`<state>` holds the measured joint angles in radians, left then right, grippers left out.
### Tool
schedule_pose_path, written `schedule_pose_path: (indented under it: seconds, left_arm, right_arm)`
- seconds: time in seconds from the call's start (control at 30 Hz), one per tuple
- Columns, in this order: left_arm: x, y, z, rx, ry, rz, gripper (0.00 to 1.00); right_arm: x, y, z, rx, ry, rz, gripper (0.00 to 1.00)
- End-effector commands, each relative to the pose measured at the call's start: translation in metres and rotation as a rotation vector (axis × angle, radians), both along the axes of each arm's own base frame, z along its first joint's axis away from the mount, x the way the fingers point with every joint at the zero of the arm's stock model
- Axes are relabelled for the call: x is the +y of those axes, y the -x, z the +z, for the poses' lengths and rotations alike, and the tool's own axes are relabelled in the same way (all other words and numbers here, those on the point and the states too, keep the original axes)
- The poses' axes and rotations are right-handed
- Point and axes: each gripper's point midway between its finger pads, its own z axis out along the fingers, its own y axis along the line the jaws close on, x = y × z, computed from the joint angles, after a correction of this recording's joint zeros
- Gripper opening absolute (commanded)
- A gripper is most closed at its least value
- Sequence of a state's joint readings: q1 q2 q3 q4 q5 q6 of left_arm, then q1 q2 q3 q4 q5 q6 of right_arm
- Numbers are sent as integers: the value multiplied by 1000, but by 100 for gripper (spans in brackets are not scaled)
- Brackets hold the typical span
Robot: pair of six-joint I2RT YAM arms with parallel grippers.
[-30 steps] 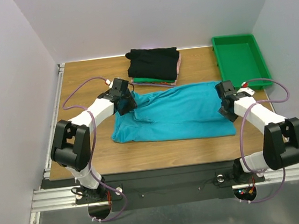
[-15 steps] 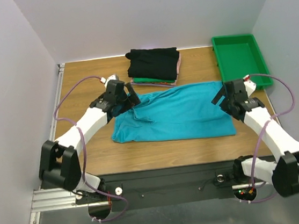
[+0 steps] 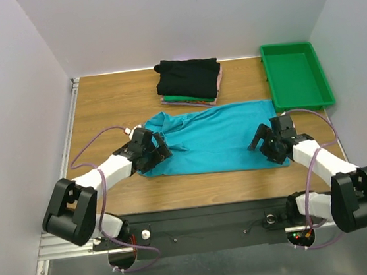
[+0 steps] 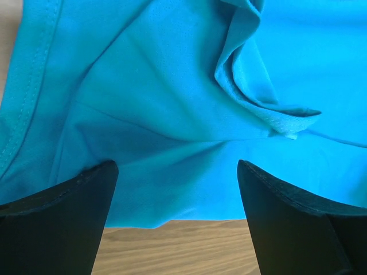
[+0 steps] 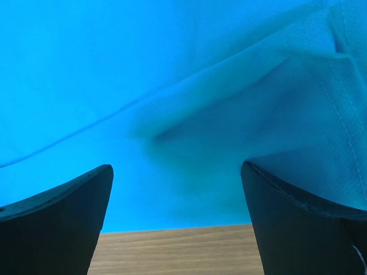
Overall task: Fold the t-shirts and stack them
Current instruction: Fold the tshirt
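The robot's left gripper is above the t-shirt's near hem while the teal t-shirt's far corner (image 3: 159,121) lies bunched, so the left gripper should go across and pinch the t-shirt's far edge (image 3: 166,115).
The teal t-shirt (image 3: 213,137) lies folded into a wide band across the middle of the wooden table (image 3: 101,110). Behind it sits a stack of folded t-shirts (image 3: 189,78), black on top with green and pink edges below. My left gripper (image 3: 159,153) hovers open over the teal shirt's near left corner. My right gripper (image 3: 262,143) is open over its near right corner. In the left wrist view the teal cloth (image 4: 172,103) fills the frame, its near hem between the black fingers (image 4: 63,223). The right wrist view likewise shows teal cloth (image 5: 172,86) with bare wood below.
A rigid green plastic tray (image 3: 294,75) stands at the back right corner of the table. White walls close in the table on the left, back and right. A metal rail (image 3: 207,224) runs along the near edge by the arm bases.
Both grippers have let go of the teal shirt's far corners, opened wide and pulled back toward the near edge of the shirt. The shirt now lies folded in half.
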<state>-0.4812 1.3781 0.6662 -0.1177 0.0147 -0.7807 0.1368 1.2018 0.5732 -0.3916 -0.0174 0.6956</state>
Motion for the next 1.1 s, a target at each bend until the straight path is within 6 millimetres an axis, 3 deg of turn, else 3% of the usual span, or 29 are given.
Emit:
schedule_pose_path:
  seconds: [0.0,0.07,0.2,0.27,0.4,0.47,0.5,0.6,0.7,0.73,0.8,0.83,1.07]
  left_arm:
    - [30,41,-24,102,-53,104,98]
    - [43,62,-25,131,-60,142,98]
    - [58,93,-16,157,-40,199,98]
    - [52,99,-10,156,-2,186,98]
    - [39,106,20,132,96,158,98]
    - [38,99,43,54,109,144,99]
    - [35,92,61,11,131,132,99]
    - [24,74,86,-68,139,75,99]
    - [3,59,83,-59,130,9,99]
    - [-14,53,80,-46,137,-60,98]
    - [-31,49,76,-23,141,-118,98]
    - [-40,48,63,17,128,-164,99]
    - [-58,32,46,54,72,-212,98]
  right_arm:
    - [-1,27,-8,19,-26,-12,100]
    - [-6,44,-7,48,-16,-48,100]
    - [7,68,-6,78,-130,-102,100]
    - [6,86,-8,127,-131,-110,100]
    - [1,86,18,29,-140,-143,100]
    - [1,74,45,-65,-135,-110,100]
    - [0,71,52,-81,-126,-104,100]
    - [0,58,69,-106,-99,-62,100]
    - [1,48,75,-130,-92,-47,100]
    - [0,43,76,-139,-88,-52,100]
    - [-3,36,78,-155,-75,-69,100]
    - [-3,34,78,-152,-70,-72,100]
    - [-5,27,69,-117,-47,-70,100]
